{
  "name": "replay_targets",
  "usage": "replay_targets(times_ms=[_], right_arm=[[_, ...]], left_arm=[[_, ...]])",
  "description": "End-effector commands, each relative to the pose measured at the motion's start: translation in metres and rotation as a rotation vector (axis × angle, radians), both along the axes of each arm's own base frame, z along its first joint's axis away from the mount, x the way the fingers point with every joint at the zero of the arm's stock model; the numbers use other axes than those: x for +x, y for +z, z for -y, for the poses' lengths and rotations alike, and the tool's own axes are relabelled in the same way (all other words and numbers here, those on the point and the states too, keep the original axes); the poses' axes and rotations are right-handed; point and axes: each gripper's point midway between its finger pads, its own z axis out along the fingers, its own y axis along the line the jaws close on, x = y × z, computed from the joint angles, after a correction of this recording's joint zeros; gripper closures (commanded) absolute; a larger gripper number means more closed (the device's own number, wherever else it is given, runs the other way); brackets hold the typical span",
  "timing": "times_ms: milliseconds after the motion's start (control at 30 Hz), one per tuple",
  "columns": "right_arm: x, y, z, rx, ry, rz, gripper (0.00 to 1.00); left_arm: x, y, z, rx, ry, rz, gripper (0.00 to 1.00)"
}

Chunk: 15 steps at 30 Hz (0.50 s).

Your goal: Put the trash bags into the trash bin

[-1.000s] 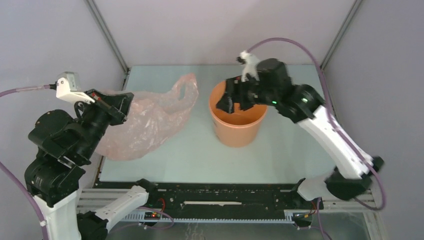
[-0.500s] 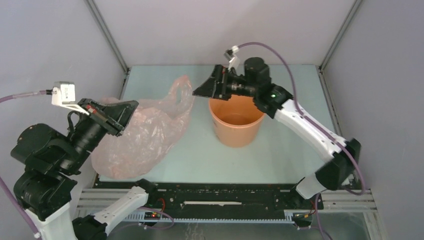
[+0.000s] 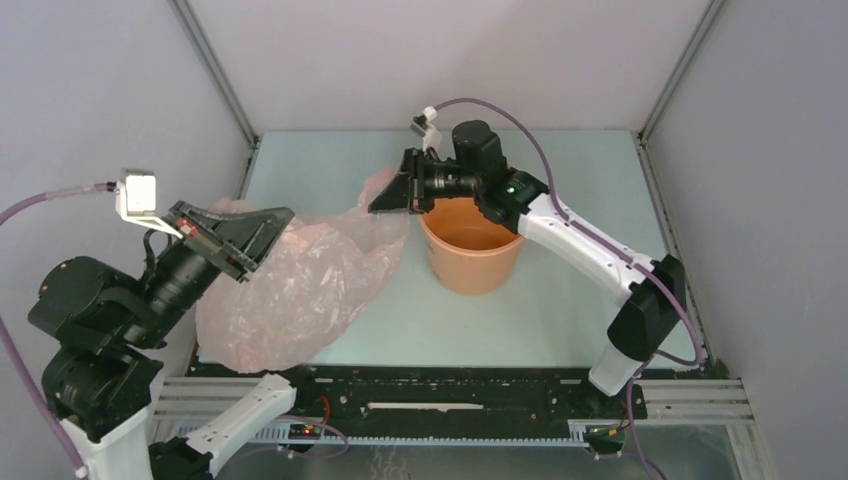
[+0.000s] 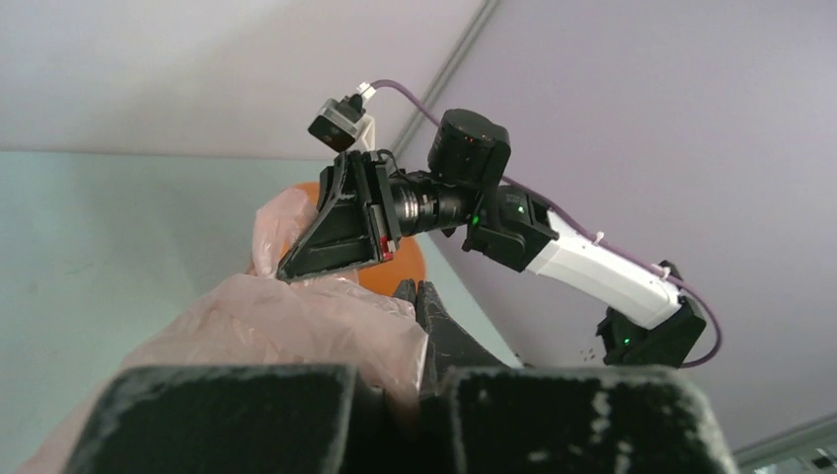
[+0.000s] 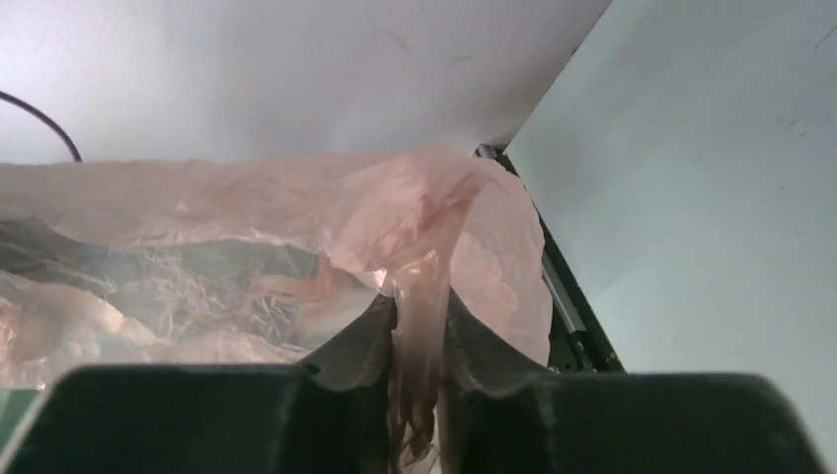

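Observation:
The trash bag (image 3: 305,295) is hanging stretched next to the trash bin, so my left gripper should lift and go across after my right gripper until the bag reaches across the bin's opening (image 3: 468,226).
The trash bag (image 3: 300,280), a wrinkled pale-pink film, is stretched between both arms left of the trash bin (image 3: 472,245), a round orange bucket standing upright. My left gripper (image 3: 262,232) is shut on the bag's left edge; in the left wrist view its fingertips (image 4: 417,291) touch, with film (image 4: 296,326) caught lower between them. My right gripper (image 3: 387,200) is just left of the bin's rim, shut on the bag's top handle. In the right wrist view a twisted strand of the bag (image 5: 424,227) runs between its fingers (image 5: 419,314). The bin (image 4: 403,265) peeks out behind the right gripper.
The pale table (image 3: 560,300) is walled by grey panels at the back and both sides. A black rail (image 3: 440,385) runs along the near edge. The right arm's cable (image 3: 540,140) loops above the bin.
My right gripper has swung left from over the bin to the bag's handle and closed on it. The left arm has shifted the bag slightly right and nearer.

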Motion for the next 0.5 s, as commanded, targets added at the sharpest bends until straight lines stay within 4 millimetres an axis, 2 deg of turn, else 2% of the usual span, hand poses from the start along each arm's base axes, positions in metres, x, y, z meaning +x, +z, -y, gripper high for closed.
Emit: replay_targets(times_ms=[0,33,67,133,267,367,467], right_arm=[[0.002,0.082,0.059,0.131,-0.14,0.128,0.84],[0.006,0.094,0.078,0.14,-0.199,0.155,0.89],[0.009,0.108,0.098,0.151,-0.259,0.183,0.99],[0.008,0.135,0.133,0.181,-0.351,0.233,1.0],[-0.011,0.185,0.185,0.249,-0.459,0.338,1.0],[-0.02,0.201,0.214,0.249,-0.544,0.395,1.0],[-0.02,0.194,0.231,0.215,-0.612,0.4,1.0]], left_arm=[[0.014,0.031,0.028,-0.093,-0.11,0.063,1.0],[0.019,0.039,0.035,-0.118,-0.135,0.078,1.0],[0.024,0.047,0.043,-0.143,-0.166,0.087,1.0],[0.029,0.068,0.062,-0.198,-0.264,0.127,1.0],[0.028,0.123,0.097,-0.321,-0.511,0.208,1.0],[0.027,0.155,0.117,-0.36,-0.609,0.25,1.0],[0.039,0.158,0.148,-0.362,-0.704,0.213,1.0]])
